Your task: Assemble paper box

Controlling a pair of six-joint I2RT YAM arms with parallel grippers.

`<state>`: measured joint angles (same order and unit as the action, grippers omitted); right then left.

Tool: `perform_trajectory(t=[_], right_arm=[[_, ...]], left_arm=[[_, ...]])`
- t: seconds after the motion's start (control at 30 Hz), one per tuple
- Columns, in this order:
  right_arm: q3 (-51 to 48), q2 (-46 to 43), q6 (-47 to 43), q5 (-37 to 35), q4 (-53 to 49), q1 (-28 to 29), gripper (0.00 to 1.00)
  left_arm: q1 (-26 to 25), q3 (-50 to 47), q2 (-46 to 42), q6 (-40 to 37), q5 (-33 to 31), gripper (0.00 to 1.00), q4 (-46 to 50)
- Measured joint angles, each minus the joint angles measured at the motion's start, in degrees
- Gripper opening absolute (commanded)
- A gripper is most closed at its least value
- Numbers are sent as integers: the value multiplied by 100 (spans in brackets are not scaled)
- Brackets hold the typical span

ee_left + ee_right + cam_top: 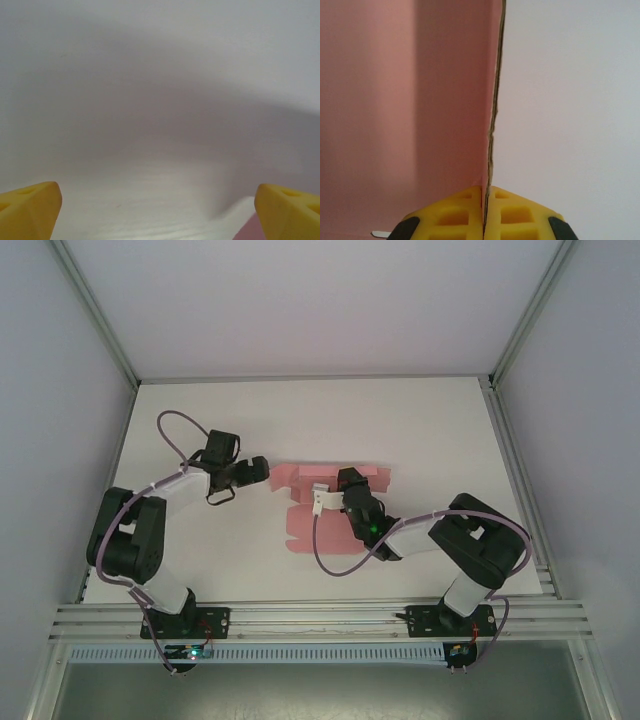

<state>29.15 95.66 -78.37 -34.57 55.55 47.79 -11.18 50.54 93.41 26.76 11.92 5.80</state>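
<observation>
I expect the flat base [335, 530] to slide and turn along when I pull the sheet's far corner, because the box's raised flap [312, 471] runs into it as one sheet.
The paper box [305, 510] is a pale pink die-cut sheet lying flat in the middle of the table, with flaps and tabs along its edges. My right gripper [342, 483] sits over the sheet's far middle part and is shut on one raised flap [492, 100], seen edge-on between the yellow fingers [450, 215] in the right wrist view. The pink cardboard [395, 110] spreads to the left of that edge. My left gripper [262, 468] hovers just left of the sheet's far left corner, open, its yellow fingertips [30, 207] wide apart. A pink corner [247, 231] peeks in at the bottom right.
The white table [430, 430] spreads on all sides of the sheet. Grey enclosure walls [60, 390] stand left and right, and an aluminium rail [320, 618] runs along the near edge by the arm bases. Purple cables [175, 425] loop off both arms.
</observation>
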Motion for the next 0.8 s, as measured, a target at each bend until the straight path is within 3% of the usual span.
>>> perform_trajectory(t=[0.07,0.23,0.4,0.6,0.8], right_arm=[[-63,22,15,-20,94,17,0],[-125,63,26,-63,164,48,0],[-125,63,63,-160,129,48,0],[-122,63,116,-254,-11,48,0],[-116,-4,214,-354,-225,48,0]], left_arm=[[0,-90,66,-109,356,95,-514],[-7,-632,101,-380,1349,78,-1871],[-133,-992,212,-669,2109,63,-2570],[-643,-1379,114,-997,2240,53,-2747],[-1119,-1412,-258,-1292,2055,55,-2677]])
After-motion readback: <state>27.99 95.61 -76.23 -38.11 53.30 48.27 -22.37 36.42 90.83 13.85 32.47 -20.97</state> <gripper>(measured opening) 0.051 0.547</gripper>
